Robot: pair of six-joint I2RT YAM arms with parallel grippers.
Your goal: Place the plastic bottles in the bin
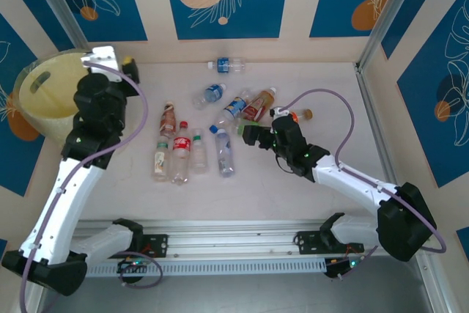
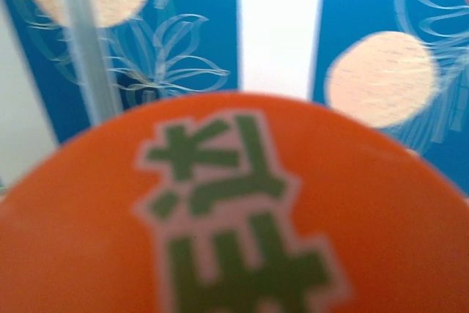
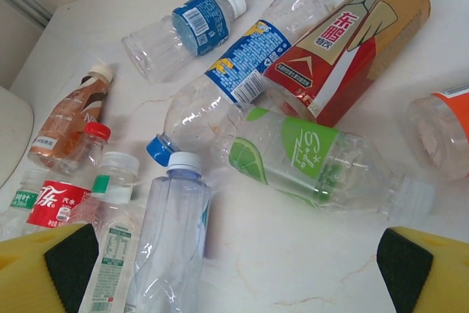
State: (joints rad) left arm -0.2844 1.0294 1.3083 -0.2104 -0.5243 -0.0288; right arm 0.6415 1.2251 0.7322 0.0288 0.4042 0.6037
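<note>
Next, I take the other orange-labelled bottle (image 1: 296, 116) by its cap (image 1: 308, 114) with my right gripper and bring it toward my left gripper, because the bottle lies far across from the bin.
Close in front of the left wrist camera hangs a bottle with an orange label (image 2: 234, 218) and green characters, the blue wall behind it. My left gripper (image 1: 124, 64), shut on that bottle, is raised beside the right rim of the pale-yellow bin (image 1: 37, 104); its fingers are hidden. My right gripper (image 1: 246, 134) hovers open over the cluster of plastic bottles. Its yellow fingertips (image 3: 66, 262) stand wide apart above bare table, with a green-labelled bottle (image 3: 308, 159) and a clear white-capped bottle (image 3: 172, 240) just ahead.
Several more bottles lie mid-table: a red-and-gold one (image 3: 344, 42), a blue-labelled one (image 3: 242, 60), a red-labelled one (image 1: 180, 153), a brown one (image 1: 168, 119). A lone bottle (image 1: 229, 65) lies at the back. A metal rail (image 1: 381, 130) borders the right side.
</note>
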